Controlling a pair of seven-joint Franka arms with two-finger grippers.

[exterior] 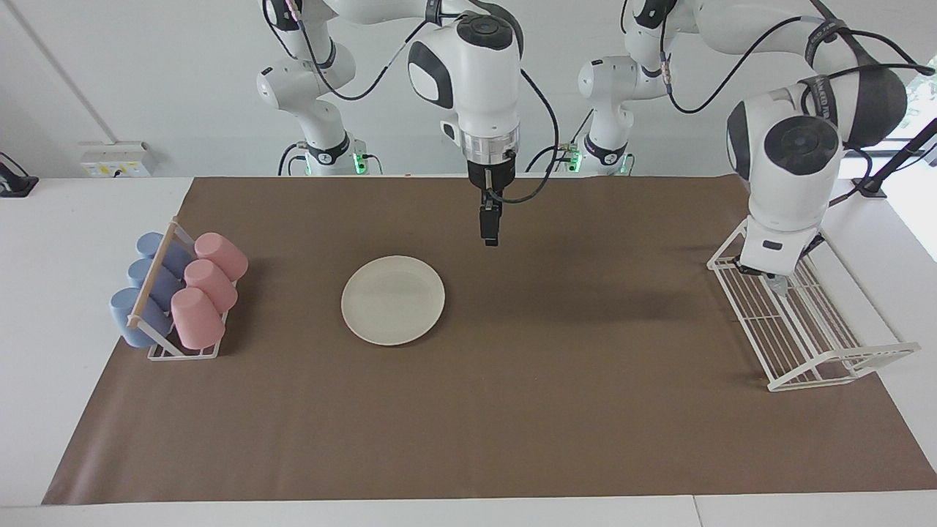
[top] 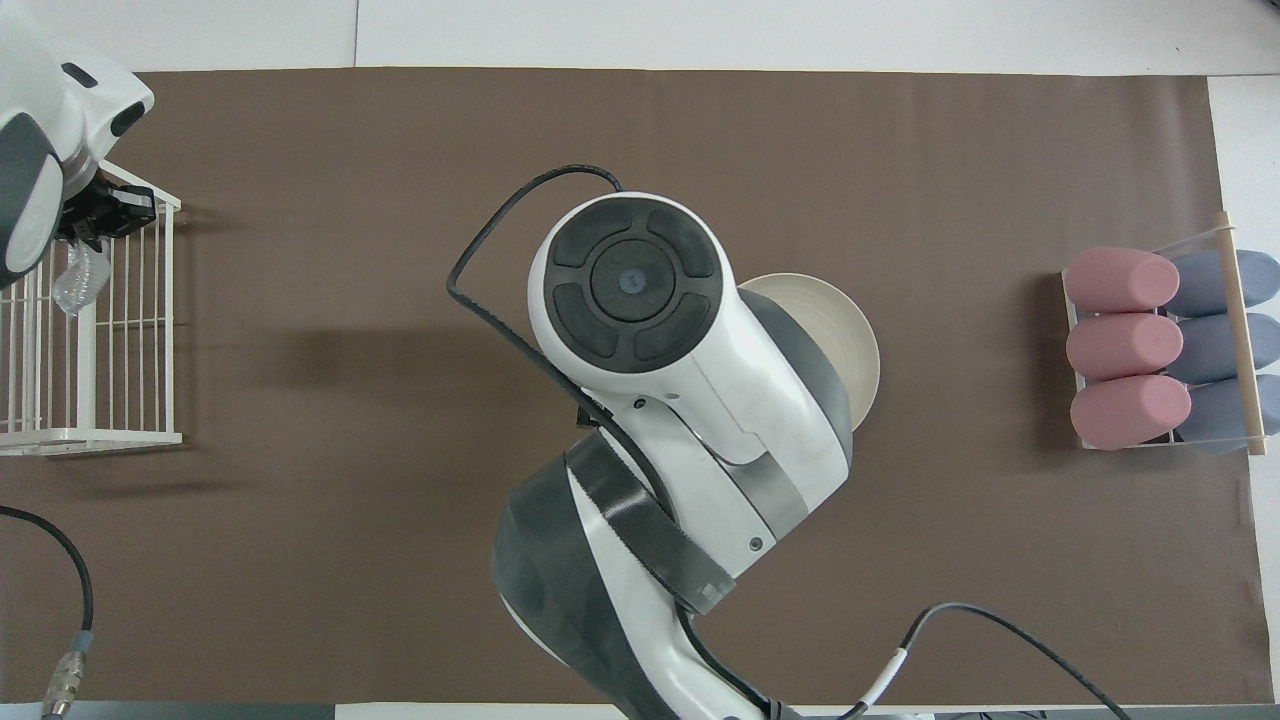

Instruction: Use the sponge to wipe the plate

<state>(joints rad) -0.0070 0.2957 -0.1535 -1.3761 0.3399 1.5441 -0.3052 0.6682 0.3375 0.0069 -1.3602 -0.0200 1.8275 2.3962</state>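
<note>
My right gripper will have the sponge (top: pixel 82 281) pinched narrow and fanning out past it when I carry the sponge, because the sponge bulges crumpled (top: pixel 85 262) below my left gripper.
The round cream-white plate (exterior: pixel 393 300) lies flat on the brown mat; in the overhead view the right arm covers much of the plate (top: pixel 835 330). My right gripper (exterior: pixel 489 228) hangs over bare mat beside the plate, toward the left arm's end, open and holding nothing. It is hidden under its own arm from overhead. My left gripper (exterior: pixel 774 277) is up over the white wire rack (exterior: pixel 805 344), shut on the sponge (top: pixel 78 283). That crumpled silvery piece dangles below the left gripper (top: pixel 92 235) and shows only as a small scrap, the sponge (exterior: pixel 780 287), from the facing side.
A small rack of pink and blue cups (exterior: pixel 179 293) lying on their sides stands at the right arm's end of the mat, also seen from overhead as the cup rack (top: pixel 1160 345). The wire rack (top: pixel 110 380) stands at the left arm's end.
</note>
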